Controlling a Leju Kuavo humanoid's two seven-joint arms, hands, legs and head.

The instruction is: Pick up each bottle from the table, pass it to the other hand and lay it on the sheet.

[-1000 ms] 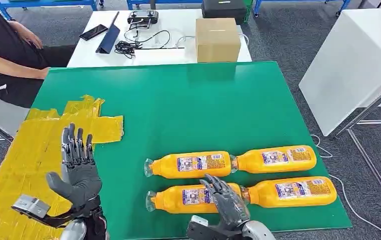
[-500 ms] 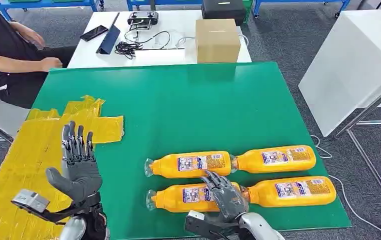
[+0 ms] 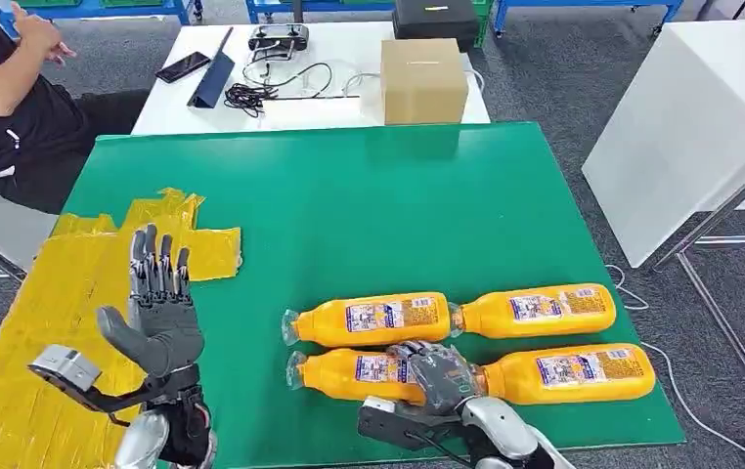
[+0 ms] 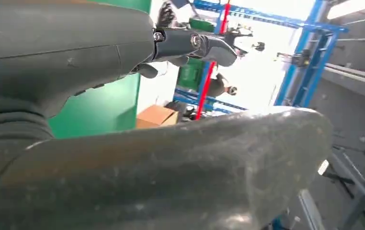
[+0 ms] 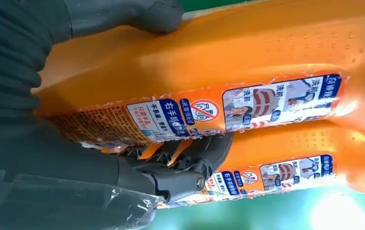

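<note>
I expect the gripped orange bottle [image 3: 361, 375] to come free and leave its neighbours lying still when I lift, because a thin green gap [image 3: 317, 347] shows beside it.
Four orange bottles lie in two rows on the green table [image 3: 378, 205]. My right hand [image 3: 439, 374] grips the near left bottle [image 3: 349, 371] at its wide end; the bottle still lies on the table. In the right wrist view the thumb [image 5: 128, 14] presses one side of that bottle [image 5: 247, 57] while the fingers [image 5: 190, 158] curl into the gap beside the neighbouring bottle [image 5: 290, 158]. The far left bottle [image 3: 373, 319], far right bottle [image 3: 540, 309] and near right bottle [image 3: 574, 371] lie untouched. My left hand [image 3: 158, 313] is raised, open and holding nothing, at the edge of the yellow sheet [image 3: 46, 313].
A cardboard box [image 3: 424, 78] stands at the back on a white table [image 3: 281, 98] with cables, a phone and a controller. A seated person [image 3: 7, 107] is at the far left. A white cabinet [image 3: 681, 127] stands to the right of the green table.
My right hand has come down onto the near left bottle and curled its fingers around it. The left hand has moved slightly toward the back. The person has lifted an arm.
</note>
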